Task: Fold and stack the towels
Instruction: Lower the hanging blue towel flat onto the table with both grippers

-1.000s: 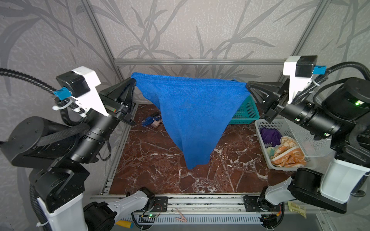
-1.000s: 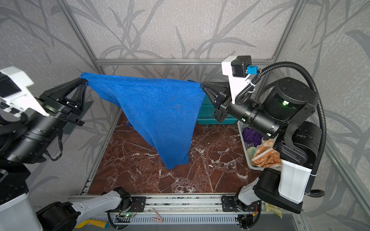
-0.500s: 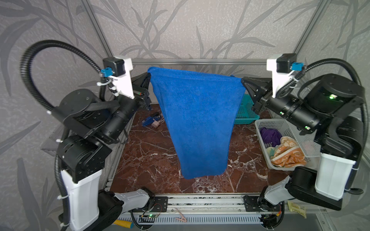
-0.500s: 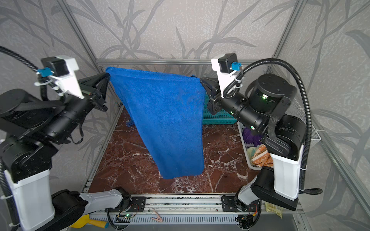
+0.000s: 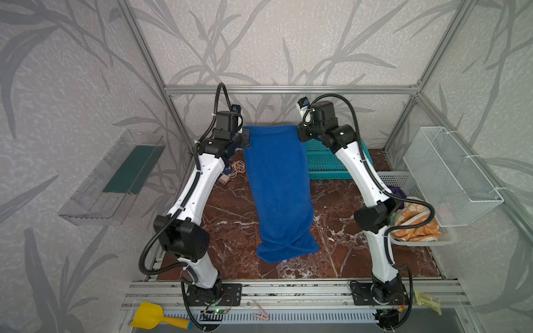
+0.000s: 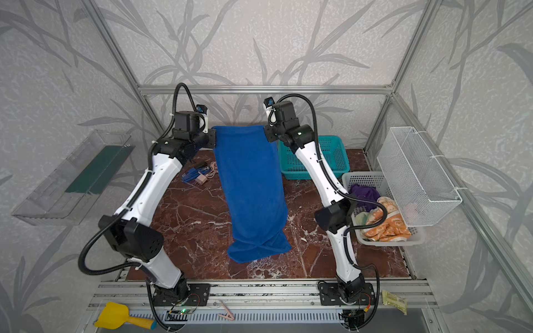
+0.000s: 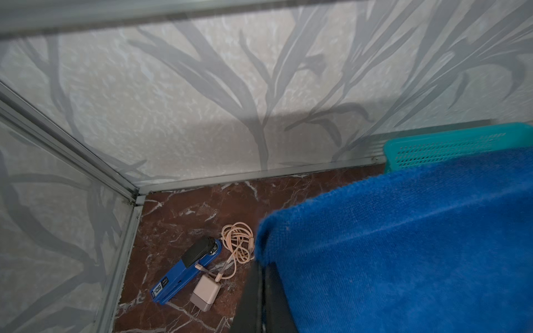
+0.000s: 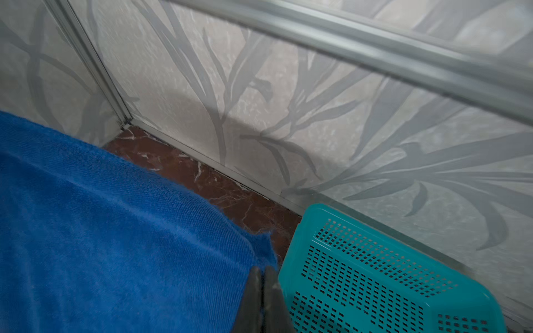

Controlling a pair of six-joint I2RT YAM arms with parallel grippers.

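My grippers are holding the blue towel high by its far edge [image 5: 271, 128] while the blue towel's near end [image 5: 287, 249] lies bunched up, so I should pull the towel straight and then lower its far edge back toward my base.
The blue towel [image 5: 281, 187] [image 6: 251, 184] stretches from the back of the marble table [image 5: 230, 225] toward the front. Its near end lies bunched on the marble. The far edge is held up off the table. My left gripper [image 5: 245, 138] [image 6: 214, 138] [image 7: 261, 266] is shut on its far left corner. My right gripper [image 5: 300, 134] [image 6: 266, 133] [image 8: 262, 269] is shut on the far right corner. A purple towel [image 6: 364, 193] and an orange rabbit-print towel [image 5: 415, 222] [image 6: 386, 222] lie crumpled in a white basket [image 6: 389, 240] at the right.
A teal basket [image 5: 326, 164] [image 8: 375, 274] stands at the back, close beside my right gripper. A blue stapler [image 7: 184, 274] and a charger with coiled cable [image 7: 204, 294] lie at the back left. A wire basket [image 5: 450, 173] hangs on the right wall, a clear shelf [image 5: 115, 176] on the left.
Both arms swung from high near the camera down toward the back wall. The blue towel, hanging free before, now trails over the table with its lower end on the marble.
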